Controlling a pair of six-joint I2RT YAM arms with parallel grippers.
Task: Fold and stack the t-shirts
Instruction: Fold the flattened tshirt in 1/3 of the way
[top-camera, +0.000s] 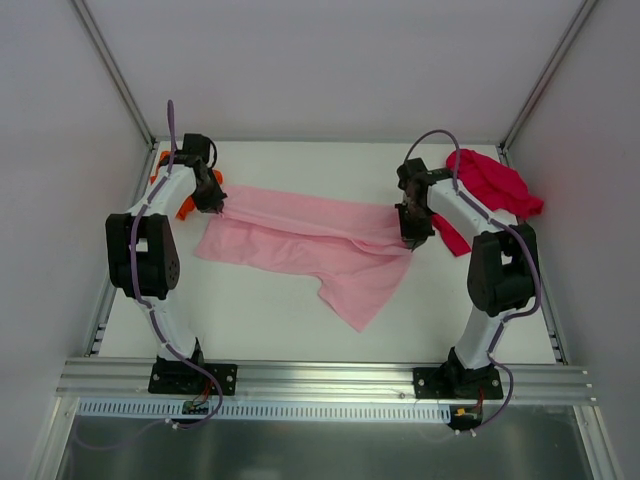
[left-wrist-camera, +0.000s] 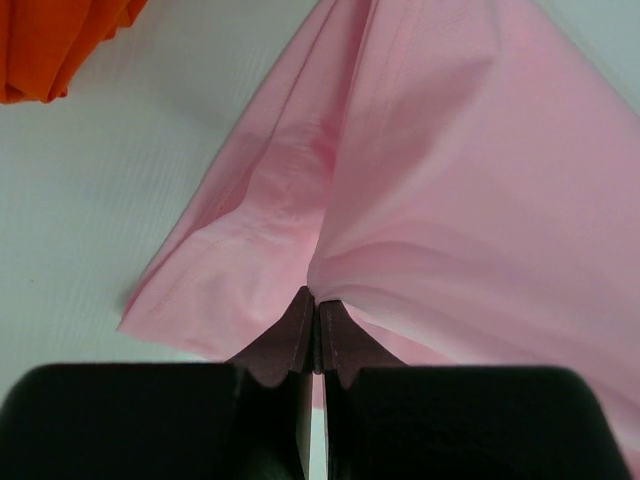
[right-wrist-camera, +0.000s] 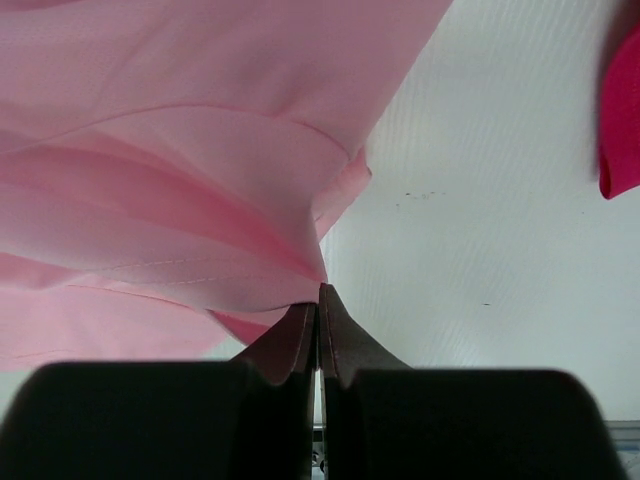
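The light pink t-shirt's bottom layer pokes out crooked beyond its top layer, so my left gripper needs to let go, grasp the top layer anew and draw it outward.
The light pink t-shirt is stretched across the middle of the table between both arms. My left gripper is shut on its left end, and the cloth rises from the closed fingertips. My right gripper is shut on its right end, seen as pink folds in the right wrist view. The orange t-shirt lies mostly hidden behind my left arm, with a corner showing in the left wrist view. The crimson t-shirt is bunched at the back right, and its edge shows in the right wrist view.
White walls with metal posts close in the table at the back and sides. A metal rail runs along the near edge where the arm bases are bolted.
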